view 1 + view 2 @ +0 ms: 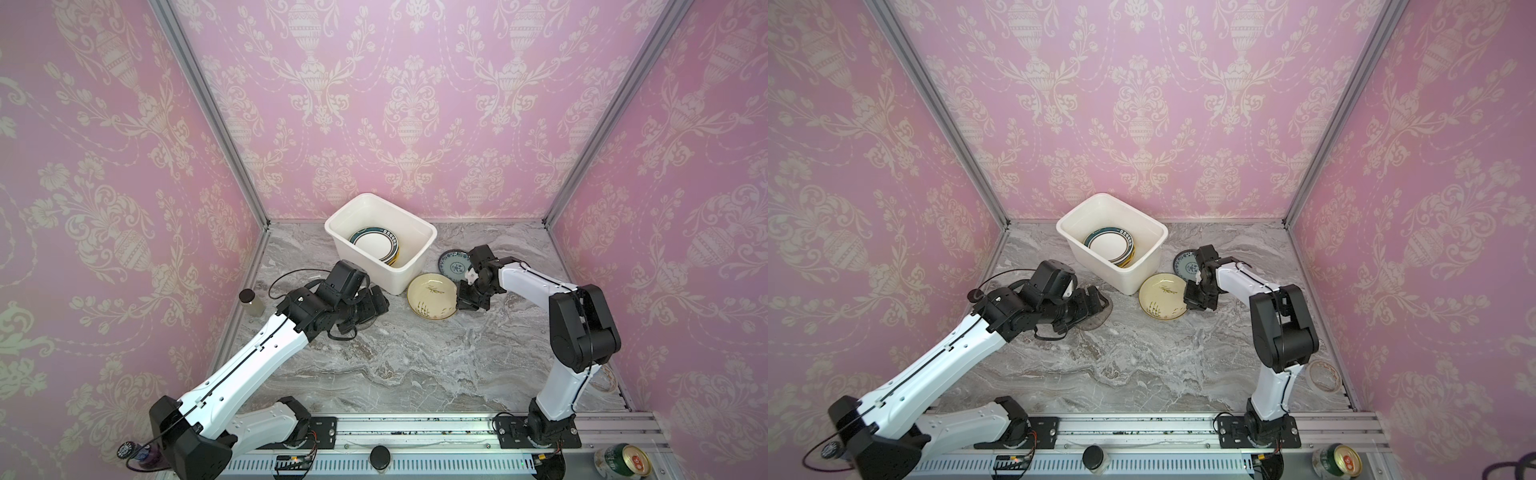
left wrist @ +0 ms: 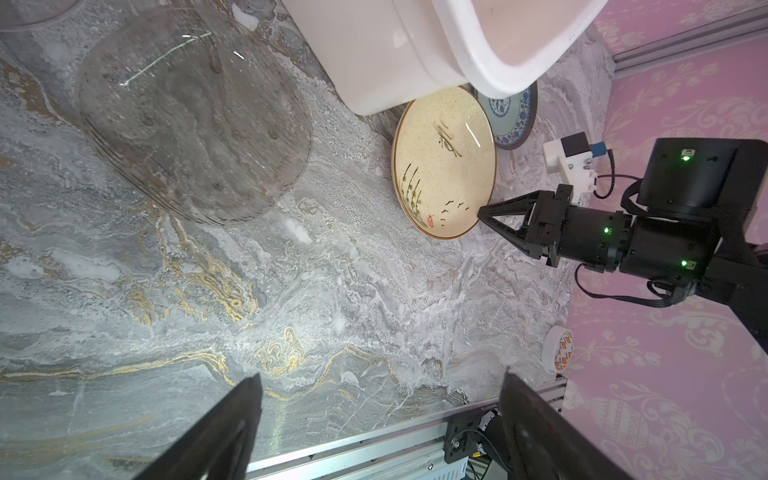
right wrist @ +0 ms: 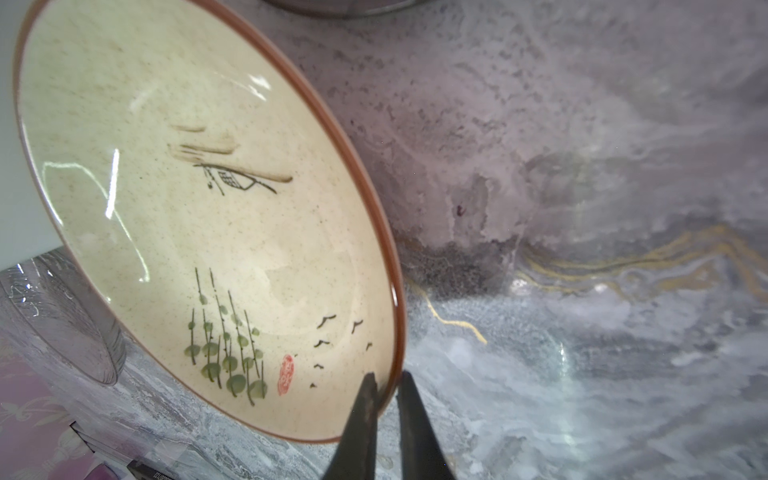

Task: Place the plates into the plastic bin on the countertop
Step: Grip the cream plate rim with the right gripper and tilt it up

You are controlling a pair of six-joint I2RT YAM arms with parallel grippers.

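I should slide the plate clear, steady it with my left gripper, and take a deeper grip, because my right gripper barely pinches the cream plate's rim (image 3: 389, 387) beside the bin.
A cream plate (image 1: 432, 296) (image 1: 1163, 297) (image 3: 208, 208) with a brown rim and painted reeds lies on the countertop (image 1: 415, 361) beside the plastic bin (image 1: 386, 274) (image 1: 1121, 278). My right gripper (image 1: 459, 301) (image 2: 480, 214) (image 3: 386, 378) is shut on its rim, one finger inside and one outside. A small blue patterned plate (image 1: 454, 264) (image 2: 509, 116) sits just behind it. White dark-rimmed plates (image 1: 376, 245) are stacked in the bin. A clear smoky glass plate (image 2: 195, 120) (image 1: 1096, 320) lies under my left gripper (image 1: 380, 303) (image 2: 380, 376), which is open and empty.
A jar with a black lid (image 1: 251, 301) stands at the left wall. A tape roll (image 1: 1323, 374) (image 2: 559, 349) lies near the right wall. The aluminium rail (image 1: 415, 428) runs along the front, with a drink can (image 1: 623, 459) at its right end.
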